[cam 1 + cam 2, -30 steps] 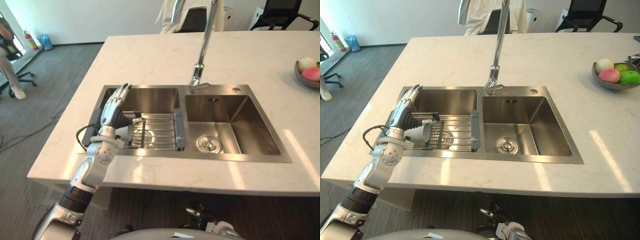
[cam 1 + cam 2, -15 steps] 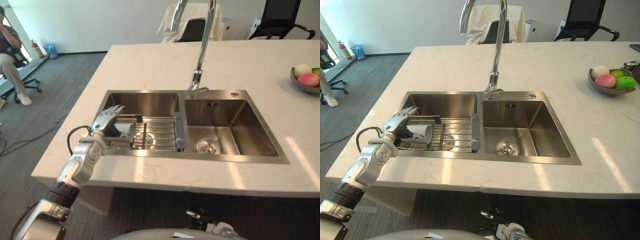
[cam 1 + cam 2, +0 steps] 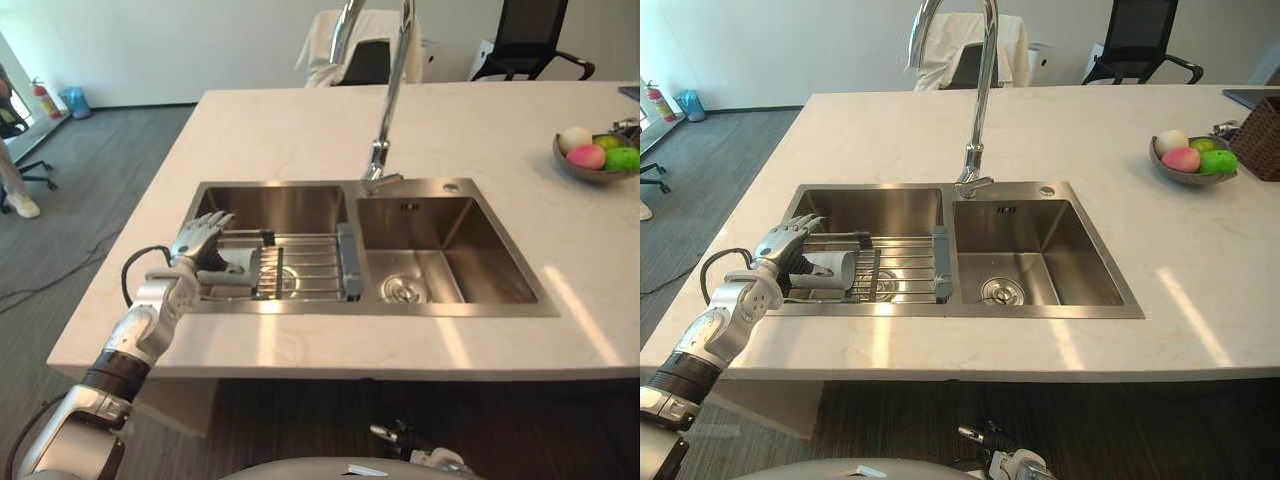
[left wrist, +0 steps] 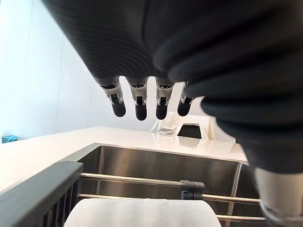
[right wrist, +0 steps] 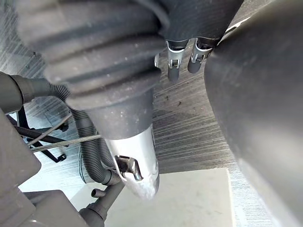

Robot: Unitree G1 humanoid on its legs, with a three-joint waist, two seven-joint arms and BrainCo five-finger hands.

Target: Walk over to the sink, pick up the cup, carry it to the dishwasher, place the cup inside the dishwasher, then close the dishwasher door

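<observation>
The cup (image 3: 236, 266) is lying loosely on its side across the wire rack (image 3: 305, 265), so it should come up empty when I lift it.
A pale grey cup (image 3: 241, 268) lies on its side on the wire rack (image 3: 310, 262) across the left basin of the steel sink (image 3: 455, 308). My left hand (image 3: 196, 238) hovers just above the cup at the basin's left rim, fingers (image 4: 138, 101) spread and only slightly bent, not closed round anything. In the left wrist view the cup (image 4: 142, 213) sits right below those fingers. My right hand (image 5: 173, 60) hangs low over the grey floor, fingers relaxed, holding nothing.
A tall faucet (image 3: 386, 95) rises between the two basins. A bowl of fruit (image 3: 596, 156) and a woven basket (image 3: 1266, 124) stand at the counter's far right. Office chairs (image 3: 1132, 42) stand behind the counter. A seated person (image 3: 12, 170) is at the far left.
My left hand has dropped from fingers raised above the rack to bent low over the cup. The whole picture has shifted as the camera moved.
</observation>
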